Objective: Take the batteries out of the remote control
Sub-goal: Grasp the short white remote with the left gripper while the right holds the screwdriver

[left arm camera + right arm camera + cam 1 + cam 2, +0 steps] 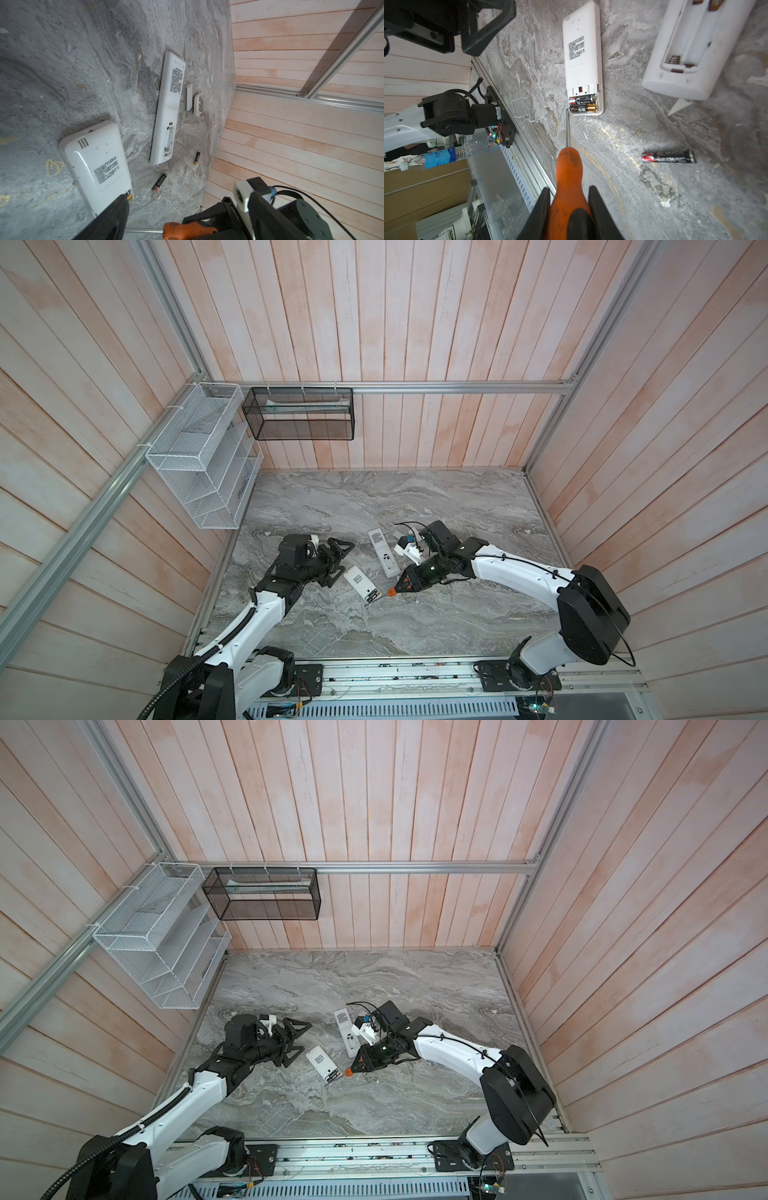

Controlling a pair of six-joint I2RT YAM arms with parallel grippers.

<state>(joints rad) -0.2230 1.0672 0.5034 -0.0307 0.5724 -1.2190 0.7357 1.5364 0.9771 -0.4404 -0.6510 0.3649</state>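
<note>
The wide remote control is lying loose at the screwdriver's tip, so my left gripper should grip the remote's body and keep it steady before I pry out the batteries.
Two white remote controls lie back-up. The wide remote control has an open bay with two batteries inside. The slim remote control shows an empty bay. Loose batteries lie on the table: one near the remotes, another farther off. My right gripper is shut on an orange-handled screwdriver, whose tip meets the wide remote's bay edge. My left gripper stands open, empty, just left of that remote.
Two small white covers lie beside the slim remote. A white wire rack and a black mesh basket hang on the back-left walls. The marble table is bounded by slatted walls and a front rail.
</note>
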